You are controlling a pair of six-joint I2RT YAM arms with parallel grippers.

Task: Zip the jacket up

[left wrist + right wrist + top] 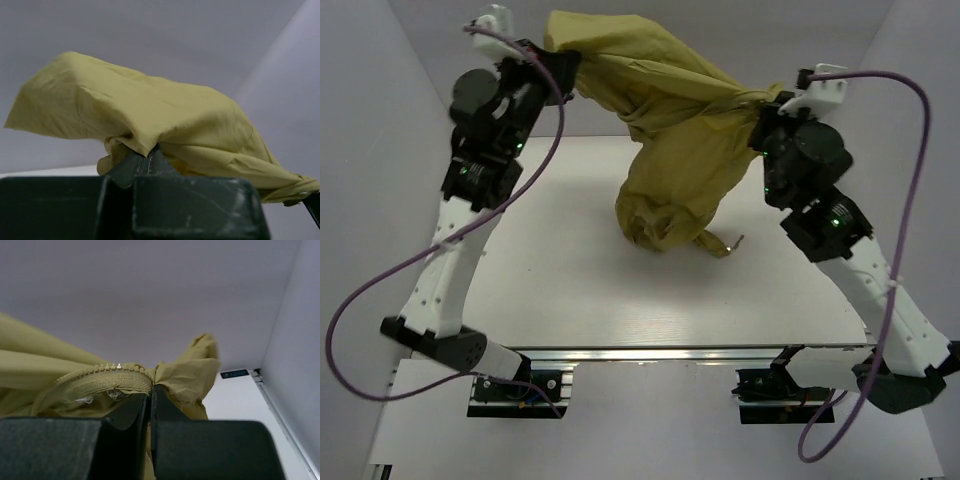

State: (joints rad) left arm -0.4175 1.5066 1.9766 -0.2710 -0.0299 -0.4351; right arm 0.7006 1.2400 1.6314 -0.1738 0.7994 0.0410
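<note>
My grippers should both swing down and spread the jacket toward the metal rail [648, 353] before zipping, because the jacket's lower part [665, 212] hangs bunched up below them.
The olive-green jacket [665, 130] hangs lifted between my two grippers, and its lower bunch [655, 215] rests on the white table [570, 280]. My left gripper [560, 65] is shut on the jacket's fabric at the back left; in the left wrist view the cloth [135, 110] drapes over the closed fingertips [137, 162]. My right gripper [767, 105] is shut on the jacket at the right. The right wrist view shows a zipper edge with teeth [107, 371] pinched at the closed fingertips [162, 402]. A loose cord end [730, 245] lies on the table.
White walls enclose the table on the left, the back and the right. Purple cables [910, 180] loop from both arms. The table's front edge has a metal rail [660, 355].
</note>
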